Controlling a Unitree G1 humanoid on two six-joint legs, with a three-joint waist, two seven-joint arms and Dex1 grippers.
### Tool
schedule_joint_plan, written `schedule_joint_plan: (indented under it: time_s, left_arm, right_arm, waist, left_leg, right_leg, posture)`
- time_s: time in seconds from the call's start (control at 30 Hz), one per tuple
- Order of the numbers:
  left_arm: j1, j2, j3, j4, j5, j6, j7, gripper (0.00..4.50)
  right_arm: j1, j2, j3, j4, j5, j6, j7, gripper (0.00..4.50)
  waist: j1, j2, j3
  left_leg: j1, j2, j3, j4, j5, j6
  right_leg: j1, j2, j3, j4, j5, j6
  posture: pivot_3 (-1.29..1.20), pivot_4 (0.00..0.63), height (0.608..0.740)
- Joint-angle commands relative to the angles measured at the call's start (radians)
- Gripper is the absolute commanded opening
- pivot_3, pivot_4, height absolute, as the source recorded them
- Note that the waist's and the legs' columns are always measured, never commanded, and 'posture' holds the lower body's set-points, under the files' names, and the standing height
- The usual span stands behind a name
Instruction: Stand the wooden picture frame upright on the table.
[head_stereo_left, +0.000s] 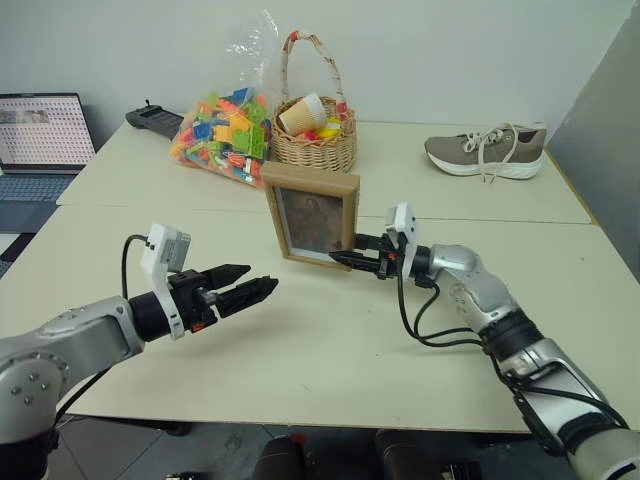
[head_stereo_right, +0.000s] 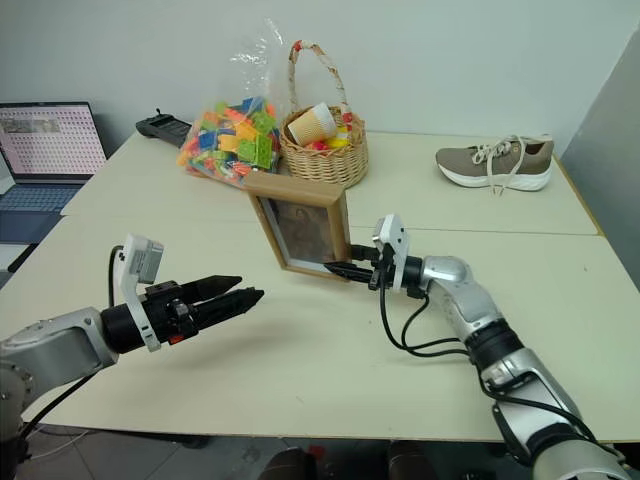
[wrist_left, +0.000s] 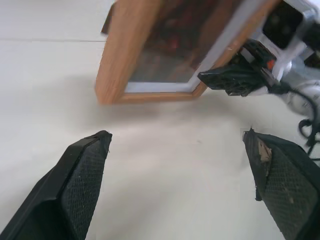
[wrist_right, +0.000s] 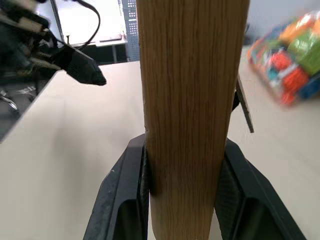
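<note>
The wooden picture frame's top is leaning forward, so next my right gripper tilts the frame back onto its bottom edge while my left gripper keeps out of the way.
The wooden picture frame stands about upright on the table, its dark portrait facing me and its bottom edge at the tabletop. My right gripper reaches in from the right, shut on the frame's right edge near the lower corner. In the right wrist view its fingers press both faces of the wooden edge. My left gripper hovers to the left of the frame and nearer to me, apart from it. It is open, and nothing lies between its fingers.
Behind the frame are a wicker basket holding a paper cup, and a clear bag of colourful blocks. A grey shoe lies far right, with a laptop at far left. A seam crosses the table.
</note>
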Motion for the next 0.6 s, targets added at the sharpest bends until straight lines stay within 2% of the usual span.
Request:
schedule_joint_plan:
  time_s: [0.03,0.23,0.3,0.37,0.47,0.6]
  left_arm:
    - [0.041,-0.002,-0.037,-0.033,0.124,-0.084,-0.087,4.5]
    - [0.032,-0.013,-0.045,0.012,0.181,-0.111,-0.144,4.5]
    - [0.001,-0.02,-0.046,0.041,0.183,-0.108,-0.152,4.5]
    - [-0.028,-0.024,-0.05,0.066,0.182,-0.102,-0.163,4.5]
    - [-0.053,-0.009,-0.073,0.094,0.223,-0.11,-0.202,4.5]
    - [-0.103,0.003,-0.089,0.159,0.279,-0.12,-0.244,4.5]
  right_arm:
    - [-0.021,0.057,-0.059,0.107,-0.032,0.05,0.065,1.29]
    - [-0.01,0.092,-0.126,0.121,-0.061,0.123,0.07,1.29]
    - [0.005,0.088,-0.141,0.096,-0.079,0.128,0.068,1.99]
    - [0.024,0.075,-0.149,0.07,-0.099,0.13,0.076,2.2]
    - [0.051,0.054,-0.171,0.036,-0.129,0.13,0.064,2.91]
    - [0.117,-0.027,-0.203,-0.086,-0.164,0.154,0.042,3.96]
  waist:
    - [0.001,0.0,0.0]
    - [0.001,0.0,0.0]
    - [0.0,0.0,0.0]
    - [0.001,0.0,0.0]
    - [0.001,0.0,0.0]
    - [0.002,0.0,0.0]
  left_leg:
    - [0.0,0.0,0.001,0.0,0.0,0.0]
    - [-0.002,0.0,0.002,-0.001,-0.001,0.001]
    - [-0.002,0.001,0.001,-0.001,-0.001,0.001]
    - [-0.002,0.001,0.001,-0.001,-0.001,0.001]
    - [-0.002,0.001,0.001,0.0,-0.001,0.001]
    - [-0.002,0.001,0.001,-0.001,-0.001,0.001]
  right_leg:
    - [-0.001,0.001,0.001,0.0,0.0,0.0]
    - [-0.003,0.005,0.001,0.0,0.0,0.0]
    - [-0.003,0.006,0.001,0.001,0.0,0.0]
    - [-0.003,0.008,0.0,0.001,0.0,0.0]
    - [-0.003,0.008,0.001,0.001,0.0,0.0]
    - [-0.003,0.008,0.001,0.0,0.0,0.0]
  posture:
    - [0.0,0.15,0.74]
    - [0.0,0.15,0.74]
    - [0.0,0.15,0.74]
    - [0.0,0.15,0.74]
    - [0.0,0.15,0.74]
    - [0.0,0.15,0.74]
